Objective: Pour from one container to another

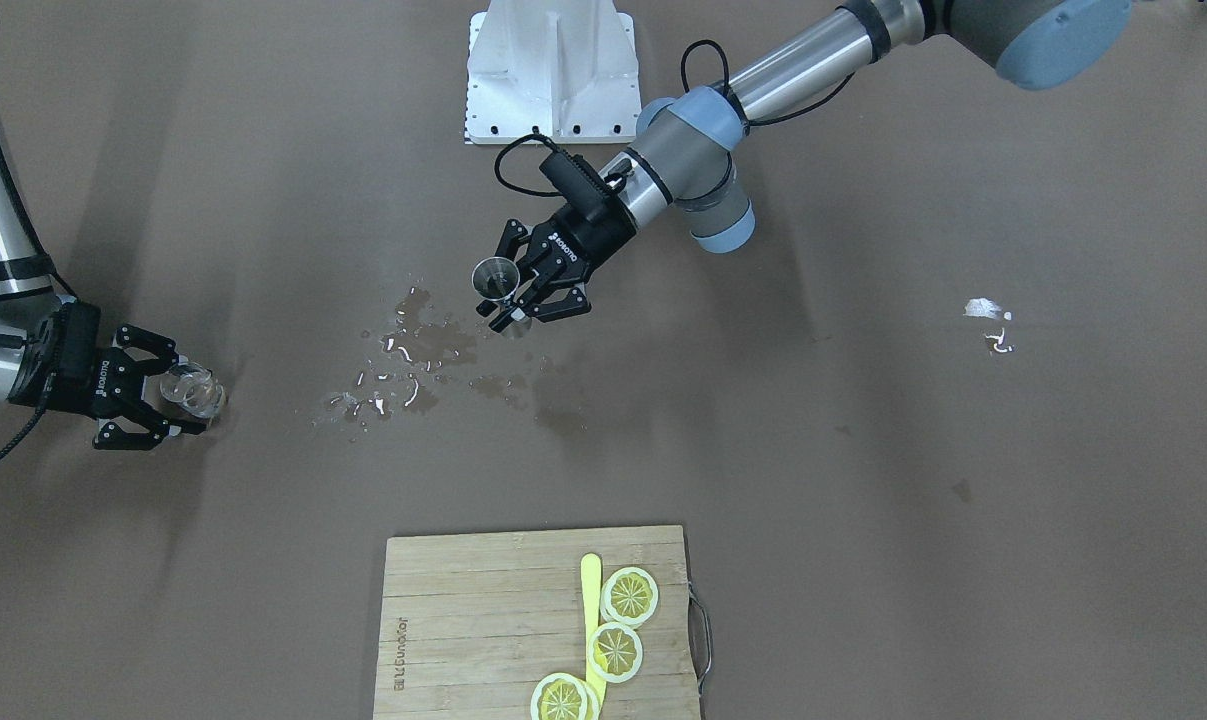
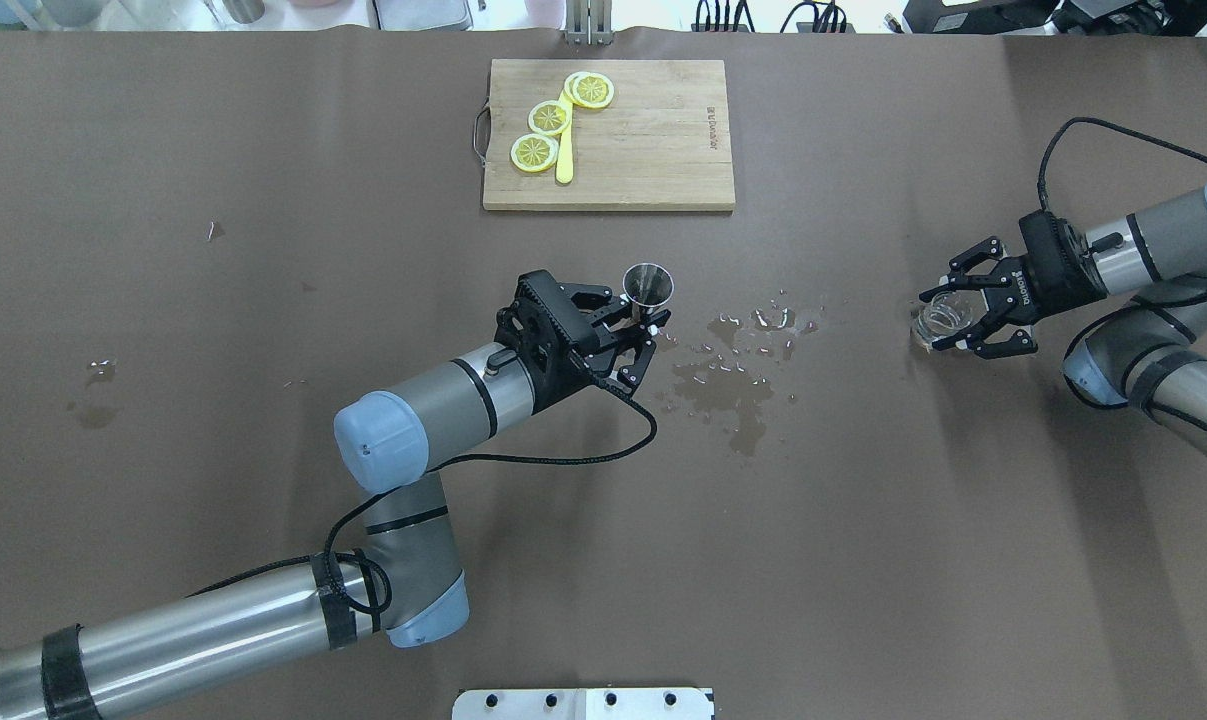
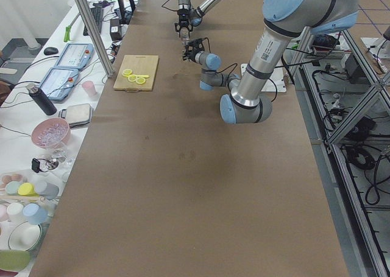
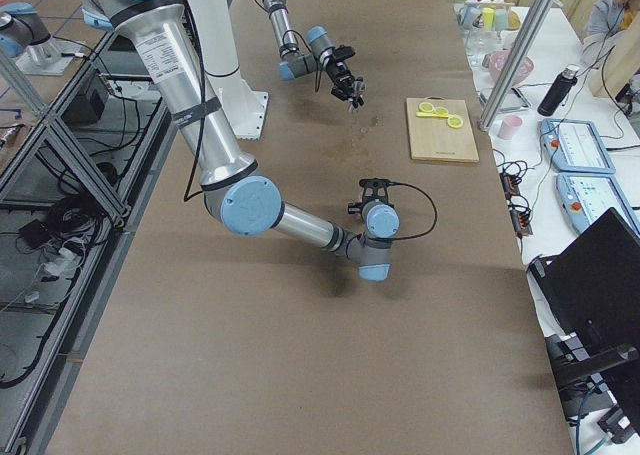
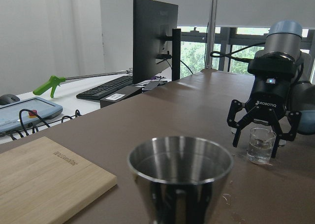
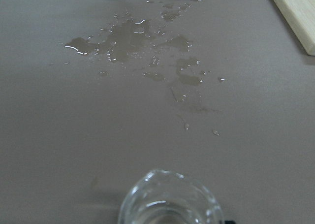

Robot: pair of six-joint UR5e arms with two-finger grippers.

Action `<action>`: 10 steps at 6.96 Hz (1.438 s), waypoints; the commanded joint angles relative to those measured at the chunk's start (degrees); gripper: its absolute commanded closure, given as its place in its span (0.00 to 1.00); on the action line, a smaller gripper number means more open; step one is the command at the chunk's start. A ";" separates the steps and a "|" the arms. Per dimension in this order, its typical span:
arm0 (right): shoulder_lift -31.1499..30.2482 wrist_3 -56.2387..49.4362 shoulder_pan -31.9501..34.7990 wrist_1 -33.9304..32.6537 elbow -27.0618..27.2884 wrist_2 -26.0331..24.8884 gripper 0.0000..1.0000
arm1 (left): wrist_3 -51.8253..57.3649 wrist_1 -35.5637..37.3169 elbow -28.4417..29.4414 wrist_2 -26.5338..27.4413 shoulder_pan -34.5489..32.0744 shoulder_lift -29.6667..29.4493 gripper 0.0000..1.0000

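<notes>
My gripper is going to tip the clear glass cup (image 1: pixel 192 391) over the steel jigger. A small spout (image 6: pixel 154 173) sticks out from the cup's rim, so I expect the cup to pour a thin stream.
The steel jigger (image 2: pixel 649 284) is held upright above the table near the middle, with my left gripper (image 2: pixel 645 318) shut on its narrow waist. It fills the foreground of the left wrist view as a steel cup mouth (image 5: pixel 179 177), and the front view shows the jigger (image 1: pixel 495 277) in that gripper (image 1: pixel 515 303). The clear glass cup (image 2: pixel 938 318) stands on the table at the right. My right gripper (image 2: pixel 931 322) is closing, its fingers straddling the cup. The left wrist view shows a gap beside the cup (image 5: pixel 261 144). In the right wrist view only the cup's rim (image 6: pixel 170 199) appears.
A water spill (image 2: pixel 733 365) wets the table between the jigger and the cup. At the far edge lies a wooden cutting board (image 2: pixel 653 150) with lemon slices (image 2: pixel 548 118) and a yellow knife. A small wet patch (image 1: pixel 988 312) marks the table on my left.
</notes>
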 commanded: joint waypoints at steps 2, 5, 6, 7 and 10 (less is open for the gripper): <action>-0.09 1.59 0.00 -0.13 0.09 0.00 0.64 | 2.63 -0.02 0.30 0.89 0.42 -0.29 1.00; -0.61 2.73 0.00 -0.22 1.41 0.00 0.89 | 4.59 -0.10 0.04 0.72 0.51 -0.29 1.00; -0.79 4.56 0.09 -0.22 2.37 0.00 1.00 | 4.59 0.07 0.21 0.89 0.51 -0.47 1.00; -0.79 5.36 0.44 -0.22 3.07 0.00 1.00 | 4.59 0.16 0.21 0.98 0.59 -0.55 1.00; -2.19 5.90 3.15 -10.27 13.66 -0.17 1.00 | 4.68 0.25 0.13 0.98 0.51 -0.47 1.00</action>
